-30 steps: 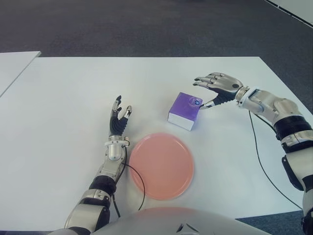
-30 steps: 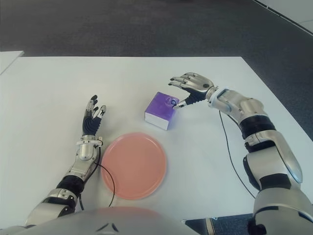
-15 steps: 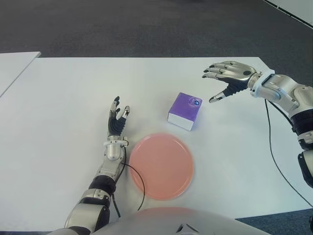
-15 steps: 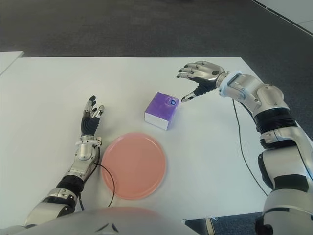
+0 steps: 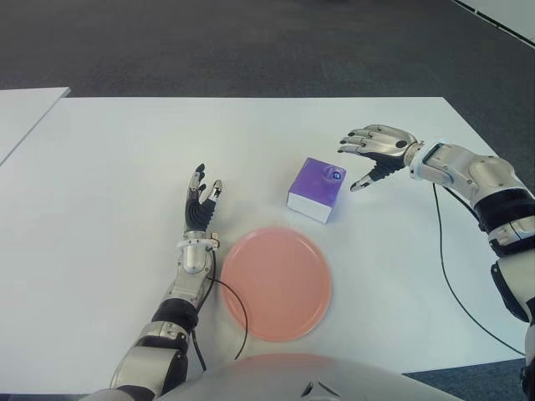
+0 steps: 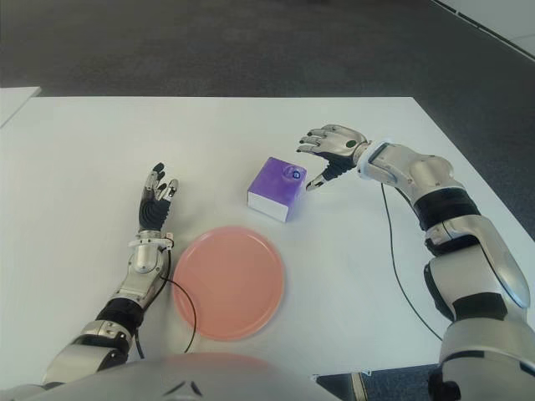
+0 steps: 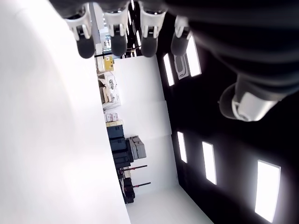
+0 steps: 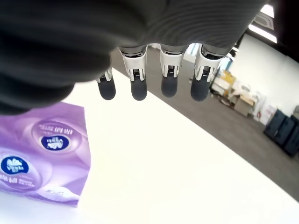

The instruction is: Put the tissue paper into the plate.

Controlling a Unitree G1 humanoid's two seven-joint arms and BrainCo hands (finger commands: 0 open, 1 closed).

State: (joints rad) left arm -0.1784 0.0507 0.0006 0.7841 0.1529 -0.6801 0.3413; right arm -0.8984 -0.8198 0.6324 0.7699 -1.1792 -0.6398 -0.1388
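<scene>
The pack's white side [image 5: 308,207] stands square. The gripped end of the tissue pack [image 5: 318,180] should squeeze in when I lift the pack, while its far end stays in shape.
A purple tissue paper pack [image 5: 316,188] with a white side stands on the white table [image 5: 109,167], just beyond the pink plate [image 5: 276,282]. My right hand [image 5: 368,159] hovers to the right of the pack, fingers spread, holding nothing; its thumb tip is a short way off the pack's top corner. The right wrist view shows the pack [image 8: 42,163] below my straight fingers [image 8: 138,86]. My left hand [image 5: 201,205] shows left of the plate, fingers straight and spread, with nothing in it.
A black cable [image 5: 234,305] runs from my left forearm along the plate's left rim. Another cable [image 5: 447,276] trails from my right wrist across the table. A second white table [image 5: 21,113] shows at the far left. Dark floor lies beyond the far edge.
My right hand rose and drew back to the right from the pack, then came down and leftward toward it again. The pack, plate and left hand have not moved.
</scene>
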